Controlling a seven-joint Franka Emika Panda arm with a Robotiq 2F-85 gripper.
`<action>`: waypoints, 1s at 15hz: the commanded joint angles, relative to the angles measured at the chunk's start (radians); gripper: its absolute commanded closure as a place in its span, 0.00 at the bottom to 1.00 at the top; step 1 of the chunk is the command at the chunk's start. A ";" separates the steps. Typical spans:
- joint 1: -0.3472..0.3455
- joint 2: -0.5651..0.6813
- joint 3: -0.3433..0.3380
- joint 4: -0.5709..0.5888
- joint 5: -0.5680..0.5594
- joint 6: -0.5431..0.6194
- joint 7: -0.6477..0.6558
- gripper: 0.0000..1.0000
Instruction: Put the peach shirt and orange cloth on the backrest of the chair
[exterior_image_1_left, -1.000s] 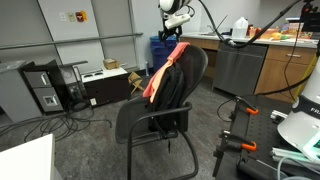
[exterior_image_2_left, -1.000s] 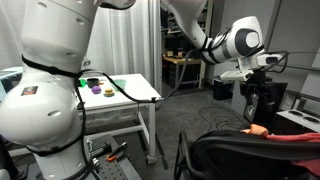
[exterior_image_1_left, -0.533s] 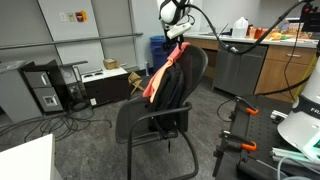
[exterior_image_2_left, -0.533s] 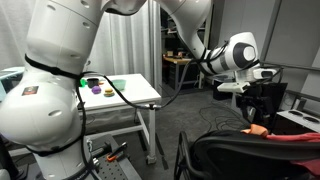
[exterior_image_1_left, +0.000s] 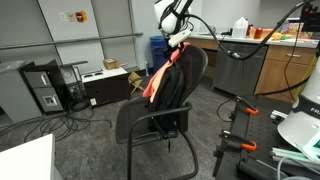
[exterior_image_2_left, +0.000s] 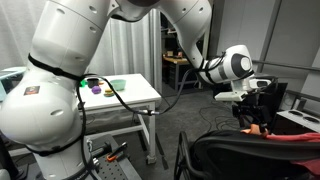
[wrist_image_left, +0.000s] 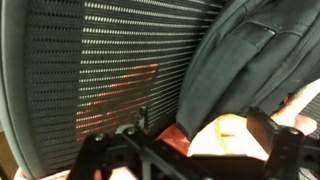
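Observation:
The peach fabric (wrist_image_left: 230, 136) sticks out free next to the dark garment, within the spread of my open fingers, so my gripper goes on to that peach fold (wrist_image_left: 222, 128) before it closes there.
A black mesh office chair (exterior_image_1_left: 160, 110) stands mid-floor, and its backrest fills the wrist view (wrist_image_left: 90, 70). A dark garment (exterior_image_1_left: 178, 85) is hung over the backrest and shows in the wrist view (wrist_image_left: 240, 55). A peach-orange fabric (exterior_image_1_left: 156, 78) hangs over the backrest's top and down its side; a bit shows in an exterior view (exterior_image_2_left: 262, 128). In the wrist view the bright peach-orange fabric (wrist_image_left: 228, 135) lies under the dark garment. I cannot tell the peach shirt from the orange cloth in this fabric. My gripper (exterior_image_1_left: 179, 41) (exterior_image_2_left: 250, 110) is just above the backrest top, jaws spread wide (wrist_image_left: 185, 150) around the fabric.
A white table (exterior_image_2_left: 125, 90) with small objects stands by the robot base. A computer tower (exterior_image_1_left: 45, 88), boxes and floor cables (exterior_image_1_left: 60, 120) lie behind the chair. A counter with cabinets (exterior_image_1_left: 270, 60) is at the back. Black stands with orange clamps (exterior_image_1_left: 240, 125) are nearby.
My gripper has come down and moved closer to the top of the backrest. The chair and the cloths have not moved.

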 joint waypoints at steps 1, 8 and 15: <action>0.035 0.043 -0.033 0.035 -0.029 0.017 -0.001 0.00; 0.088 0.107 -0.080 0.097 -0.097 0.099 0.032 0.00; 0.125 0.141 -0.140 0.112 -0.123 0.127 0.060 0.39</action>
